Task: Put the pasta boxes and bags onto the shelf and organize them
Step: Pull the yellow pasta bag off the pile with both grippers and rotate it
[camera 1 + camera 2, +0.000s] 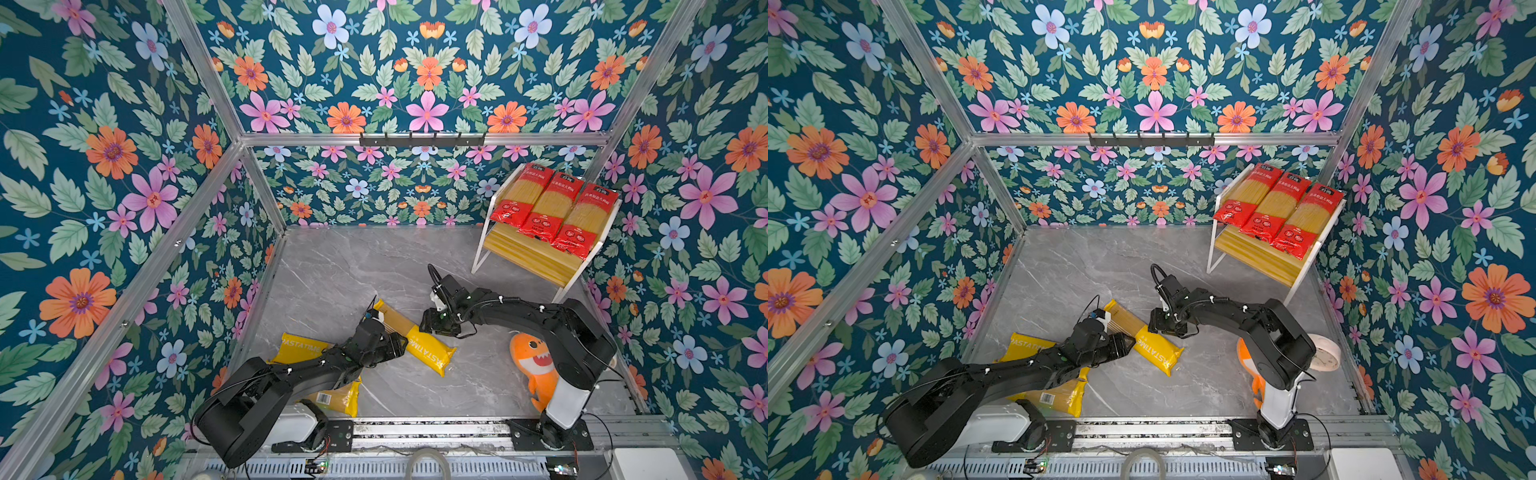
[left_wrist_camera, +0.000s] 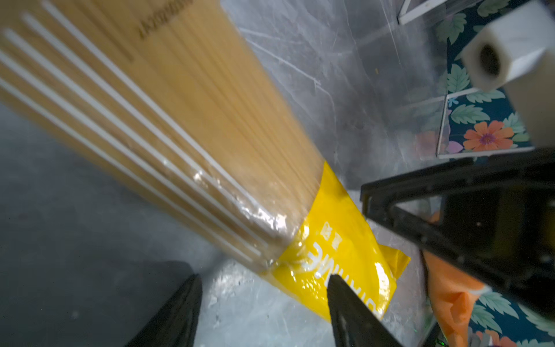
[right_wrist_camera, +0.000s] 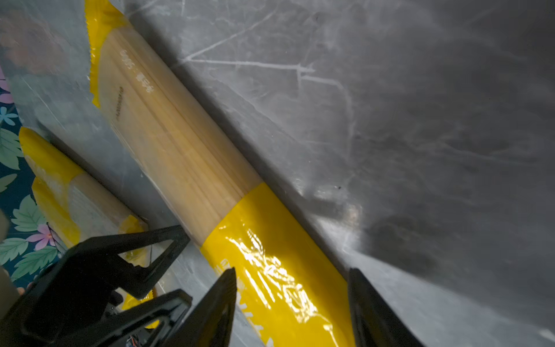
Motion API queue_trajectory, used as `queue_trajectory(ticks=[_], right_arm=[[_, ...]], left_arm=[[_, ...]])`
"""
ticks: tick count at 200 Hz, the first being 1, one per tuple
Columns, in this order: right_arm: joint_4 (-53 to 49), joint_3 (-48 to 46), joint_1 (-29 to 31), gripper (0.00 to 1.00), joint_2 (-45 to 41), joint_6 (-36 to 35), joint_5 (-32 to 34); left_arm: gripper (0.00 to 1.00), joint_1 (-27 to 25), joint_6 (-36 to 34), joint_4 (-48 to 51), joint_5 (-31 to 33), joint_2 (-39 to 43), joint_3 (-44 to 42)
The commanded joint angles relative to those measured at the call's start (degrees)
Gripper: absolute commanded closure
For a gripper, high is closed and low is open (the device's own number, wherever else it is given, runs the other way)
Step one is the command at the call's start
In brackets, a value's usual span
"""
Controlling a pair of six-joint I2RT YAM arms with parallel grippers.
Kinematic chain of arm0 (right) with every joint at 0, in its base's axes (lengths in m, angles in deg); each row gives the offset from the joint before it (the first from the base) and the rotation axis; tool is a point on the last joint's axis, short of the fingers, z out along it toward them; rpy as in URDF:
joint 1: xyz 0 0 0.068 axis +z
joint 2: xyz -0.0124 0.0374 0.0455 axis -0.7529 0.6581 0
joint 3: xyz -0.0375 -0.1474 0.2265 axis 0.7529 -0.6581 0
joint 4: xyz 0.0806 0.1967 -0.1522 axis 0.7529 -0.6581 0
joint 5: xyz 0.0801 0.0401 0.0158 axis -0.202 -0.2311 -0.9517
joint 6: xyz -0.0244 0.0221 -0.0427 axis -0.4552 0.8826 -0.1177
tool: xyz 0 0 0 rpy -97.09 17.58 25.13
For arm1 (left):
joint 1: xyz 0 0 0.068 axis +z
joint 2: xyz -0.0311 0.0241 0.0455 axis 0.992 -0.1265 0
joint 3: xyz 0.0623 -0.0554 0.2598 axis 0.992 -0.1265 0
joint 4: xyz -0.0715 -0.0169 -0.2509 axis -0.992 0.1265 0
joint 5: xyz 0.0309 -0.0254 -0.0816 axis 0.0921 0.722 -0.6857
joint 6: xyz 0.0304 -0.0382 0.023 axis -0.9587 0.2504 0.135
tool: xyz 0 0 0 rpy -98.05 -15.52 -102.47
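Note:
The yellow pack point(image 1: 432, 350) is lying at a slant between my grippers. My left gripper and my right gripper should turn it straight before they take its middle point(image 1: 412, 330) from both sides.
Three red pasta packs point(image 1: 552, 205) lie side by side on the top tier of the shelf point(image 1: 528, 257) at the back right. One yellow PASTATIME pack point(image 1: 428, 351) lies diagonally on the marble table. My right gripper point(image 3: 292, 300) is open, with its jaws on either side of that pack's yellow end. My left gripper point(image 2: 264, 300) is open beside the same pack, one finger point(image 2: 351, 312) over its yellow end. Two more yellow packs point(image 1: 297, 347) point(image 1: 338, 399) lie partly hidden under the left arm.
An orange plush shark point(image 1: 534, 361) sits by the right arm's base, and a round white object point(image 1: 1325, 353) lies behind that arm. A black hook rail point(image 1: 422, 139) hangs on the back wall. The shelf's lower tier point(image 1: 1258, 253) shows bare slats.

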Motion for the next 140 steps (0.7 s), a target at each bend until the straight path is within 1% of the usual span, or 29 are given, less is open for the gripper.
queue_trajectory(ticks=[1,26,45,56,64,82,101,114,125,140], right_arm=[[2.7,-1.7,0.5,0.41,-0.2,2.2,-4.8],[6.5,-7.1,3.1,0.43,-3.3,7.4,-5.6],[9.9,-10.6,5.8,0.43,-5.2,11.6,-6.8],[12.9,-13.0,6.0,0.43,-6.7,14.3,-8.5],[14.6,-14.8,5.5,0.42,-8.1,15.6,-8.4],[12.8,-16.9,3.1,0.40,-14.3,16.3,-5.5],[10.8,-18.9,0.4,0.37,-18.4,18.7,-2.1],[15.1,-22.1,-0.2,0.36,-20.1,22.3,-0.1],[21.9,-25.3,-0.2,0.35,-19.9,25.4,0.9],[30.5,-28.0,-0.2,0.35,-17.8,29.1,0.8]], left_arm=[[0.33,2.5,-1.5,-1.6,-1.5,-2.9,1.0],[0.37,5.2,-4.2,-3.8,-3.8,-8.0,5.5],[0.39,5.6,-5.9,-5.1,-6.6,-12.3,10.4],[0.40,5.6,-6.5,-5.5,-8.5,-13.9,12.7],[0.40,5.8,-7.1,-5.2,-9.7,-14.3,13.8],[0.40,7.4,-8.7,-2.9,-11.2,-12.8,14.5],[0.40,11.2,-9.4,0.7,-12.6,-9.8,12.8],[0.40,13.2,-10.5,4.1,-12.8,-7.7,11.5],[0.40,13.5,-11.5,5.9,-13.1,-6.4,10.5],[0.40,13.4,-10.1,4.5,-15.7,-5.8,8.6]])
